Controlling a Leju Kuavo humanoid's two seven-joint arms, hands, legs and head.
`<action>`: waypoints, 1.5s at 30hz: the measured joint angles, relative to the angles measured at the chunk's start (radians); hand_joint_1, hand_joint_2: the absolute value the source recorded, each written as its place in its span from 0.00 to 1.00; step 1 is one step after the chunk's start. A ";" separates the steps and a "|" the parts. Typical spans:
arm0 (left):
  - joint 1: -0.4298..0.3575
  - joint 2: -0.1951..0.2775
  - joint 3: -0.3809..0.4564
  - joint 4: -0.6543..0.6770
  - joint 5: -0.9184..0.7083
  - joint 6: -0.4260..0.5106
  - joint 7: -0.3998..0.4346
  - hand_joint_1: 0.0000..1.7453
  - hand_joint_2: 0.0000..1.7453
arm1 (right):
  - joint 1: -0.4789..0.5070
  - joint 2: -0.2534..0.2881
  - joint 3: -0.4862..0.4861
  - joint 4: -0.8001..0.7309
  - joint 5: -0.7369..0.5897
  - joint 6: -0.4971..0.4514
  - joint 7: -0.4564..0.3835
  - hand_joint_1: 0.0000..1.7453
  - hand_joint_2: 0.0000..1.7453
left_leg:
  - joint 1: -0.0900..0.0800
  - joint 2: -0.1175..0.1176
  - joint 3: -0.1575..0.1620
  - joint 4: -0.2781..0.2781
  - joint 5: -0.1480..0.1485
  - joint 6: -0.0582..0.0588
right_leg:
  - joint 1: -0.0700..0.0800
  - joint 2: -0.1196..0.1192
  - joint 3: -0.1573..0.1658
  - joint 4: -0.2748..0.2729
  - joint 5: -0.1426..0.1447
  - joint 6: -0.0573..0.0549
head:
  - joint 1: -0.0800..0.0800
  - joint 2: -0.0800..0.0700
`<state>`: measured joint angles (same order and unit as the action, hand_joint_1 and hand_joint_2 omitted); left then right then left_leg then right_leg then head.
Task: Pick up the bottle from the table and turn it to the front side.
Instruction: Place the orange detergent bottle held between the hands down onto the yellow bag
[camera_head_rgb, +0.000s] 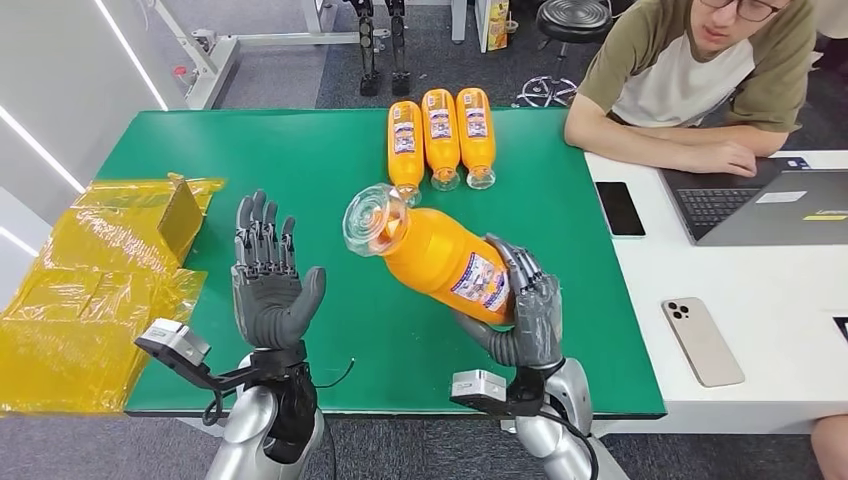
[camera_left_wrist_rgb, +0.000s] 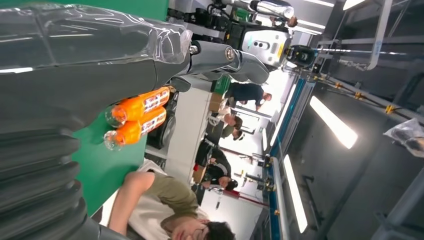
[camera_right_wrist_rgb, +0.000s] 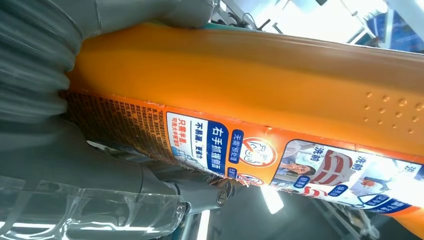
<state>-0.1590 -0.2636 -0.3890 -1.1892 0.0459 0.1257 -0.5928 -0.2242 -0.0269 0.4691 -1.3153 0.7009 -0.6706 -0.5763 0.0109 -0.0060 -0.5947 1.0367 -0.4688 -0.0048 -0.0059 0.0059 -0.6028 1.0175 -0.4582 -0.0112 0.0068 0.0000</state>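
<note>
The orange bottle (camera_head_rgb: 432, 255) has a short printed label (camera_head_rgb: 482, 283) in sight. I should expect its other side to hide a longer front label when I turn the bottle.
An orange bottle (camera_head_rgb: 440, 258) with a clear round cap and a printed label is lifted off the green table (camera_head_rgb: 330, 160), tilted with its cap toward the upper left. My right hand (camera_head_rgb: 525, 310) grips it around the lower body, fingers wrapped over the label (camera_right_wrist_rgb: 260, 155). My left hand (camera_head_rgb: 268, 280) is raised to the left of it, palm up and fingers spread, holding nothing. The orange body (camera_right_wrist_rgb: 250, 80) lies close against my right thumb in the right wrist view.
Three more orange bottles (camera_head_rgb: 440, 135) lie side by side at the table's far edge, two of the bottles (camera_left_wrist_rgb: 137, 117) seen past my left hand. A yellow bag lies at left. A person (camera_head_rgb: 690, 80) sits at the white desk with a laptop (camera_head_rgb: 770, 205) and two phones (camera_head_rgb: 620, 208).
</note>
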 joint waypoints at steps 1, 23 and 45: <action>-0.003 0.000 -0.004 0.008 0.000 -0.006 0.004 0.00 1.00 | 0.004 0.001 0.003 -0.002 0.000 0.000 0.009 1.00 1.00 | 0.000 0.000 0.000 0.000 0.000 0.000 | 0.000 0.000 0.000 0.000 0.000 0.000 | 0.000 0.000; -0.021 0.001 -0.016 0.054 -0.032 -0.045 0.024 0.00 1.00 | -0.024 -0.039 0.210 0.012 0.142 0.238 0.360 1.00 1.00 | 0.000 0.000 -0.001 0.000 0.000 0.000 | 0.000 0.000 0.000 0.000 0.000 0.000 | 0.000 0.000; -0.022 0.001 -0.023 0.054 -0.081 -0.087 0.027 0.00 1.00 | -0.025 -0.050 0.214 0.003 0.182 0.222 0.295 1.00 1.00 | 0.000 0.000 0.000 0.000 0.000 0.000 | 0.000 0.000 0.000 0.000 0.000 0.000 | 0.000 0.000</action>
<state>-0.1809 -0.2625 -0.4116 -1.1357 -0.0351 0.0389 -0.5661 -0.2491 -0.0765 0.6832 -1.3127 0.8827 -0.4490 -0.2818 0.0110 -0.0059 -0.5952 1.0366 -0.4688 -0.0048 -0.0062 0.0060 -0.6031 1.0176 -0.4582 -0.0113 0.0069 -0.0001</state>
